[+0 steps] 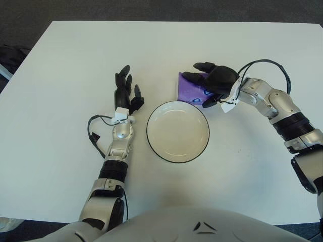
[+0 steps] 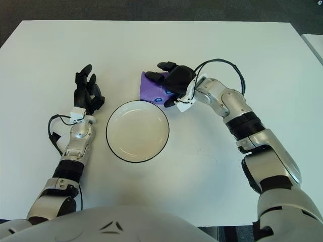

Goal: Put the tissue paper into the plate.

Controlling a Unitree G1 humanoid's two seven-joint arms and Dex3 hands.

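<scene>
The purple tissue pack [image 1: 190, 93] holds a straight edge [image 1: 178, 86] past my fingers, so I expect its loose end to stay spread out rather than fold over when I lift.
A purple tissue pack [image 1: 189, 90] lies flat on the white table, just behind the right part of a round white plate [image 1: 177, 132] with a dark rim. My right hand [image 1: 206, 83] hangs over the pack's right half. Its fingers [image 1: 203, 66] are stretched across the pack's far edge and the thumb sits at the near right corner, still spread. The pack's right side is hidden under the palm. My left hand [image 1: 126, 92] shows left of the plate with its fingers straight, holding nothing.
The white table [image 1: 65, 65] spreads wide on all sides, with dark floor past its far edge. A black cable loops at my right wrist [image 1: 267, 68] and another at my left forearm [image 1: 93, 132].
</scene>
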